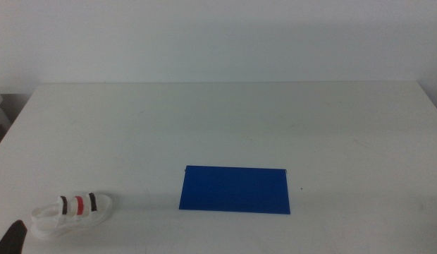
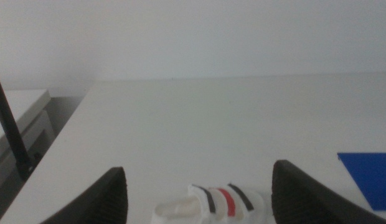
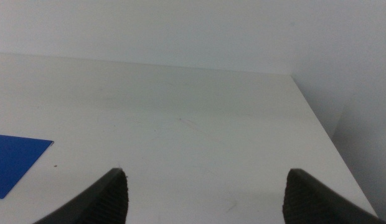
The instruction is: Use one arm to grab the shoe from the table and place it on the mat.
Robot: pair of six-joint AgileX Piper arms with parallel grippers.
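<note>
Next, I raise my left gripper, turn it in line with the shoe and grab the strap sides [image 1: 71, 206] from above, because the shoe's length [image 1: 72, 215] runs across that gripper's open fingers.
The white shoe [image 1: 70, 214] with two black straps and one red strap lies at the front left of the white table [image 1: 225, 127]. The deep blue mat [image 1: 235, 189] lies flat at the front middle, to the right of the shoe. My left gripper [image 2: 199, 186] is open; the shoe [image 2: 211, 205] lies between and just beyond its jaws in the left wrist view, and a corner of the mat [image 2: 370, 177] shows there. In the middle view only a dark tip of the left gripper [image 1: 13, 236] shows, at the bottom left beside the shoe. My right gripper [image 3: 205, 190] is open and empty over the table's right part.
The table's left edge [image 2: 56, 143] runs close by the shoe, with a white cabinet [image 2: 18, 118] and a black cable [image 2: 9, 127] beyond it. The table's right edge [image 3: 320, 124] shows in the right wrist view, along with a corner of the mat [image 3: 15, 158].
</note>
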